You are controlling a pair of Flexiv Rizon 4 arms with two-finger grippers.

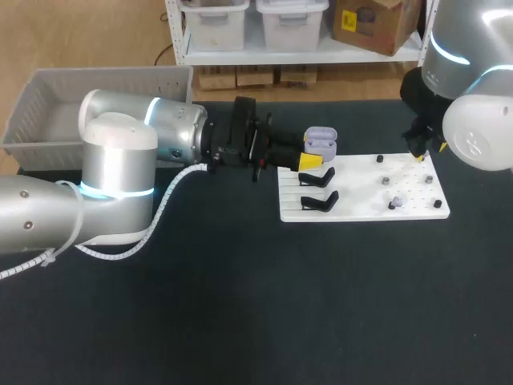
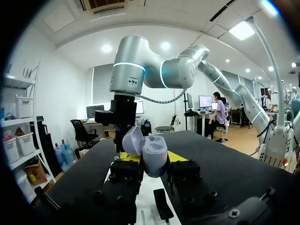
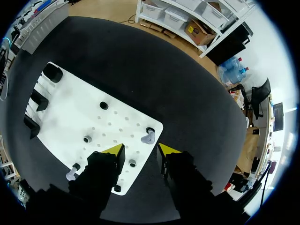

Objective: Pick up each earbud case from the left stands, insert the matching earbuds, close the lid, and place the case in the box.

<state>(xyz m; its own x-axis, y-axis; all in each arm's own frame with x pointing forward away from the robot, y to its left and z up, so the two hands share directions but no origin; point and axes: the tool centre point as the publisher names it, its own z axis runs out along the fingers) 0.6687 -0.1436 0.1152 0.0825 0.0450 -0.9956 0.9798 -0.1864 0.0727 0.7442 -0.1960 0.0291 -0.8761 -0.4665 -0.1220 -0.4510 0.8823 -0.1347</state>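
Note:
I expect the lavender earbud [image 3: 148, 138] to come off by itself and leave the peg standing when I lift, because the earbud sticks out over the black peg's visible rim [image 3: 149, 129].
My left gripper [image 1: 311, 161] is shut on a lavender earbud case [image 1: 321, 140] and holds it over the far left part of the white board [image 1: 361, 210]. In the left wrist view the case [image 2: 155, 158] sits between the yellow tips with its lid [image 2: 133, 140] swung open. My right gripper [image 1: 420, 152] hovers above the board's far right corner. Its fingers stand apart with nothing between them. A lavender earbud [image 3: 148, 137] rests on a peg just ahead of the right gripper [image 3: 140, 151]. A second earbud [image 3: 71, 174] lies beside one finger.
Three empty black stands [image 1: 318, 178] [image 1: 319, 200] sit on the board's left side. Several small black pegs [image 3: 104, 106] dot its right half. A grey box [image 1: 32, 100] stands at the table's far left, behind my left arm.

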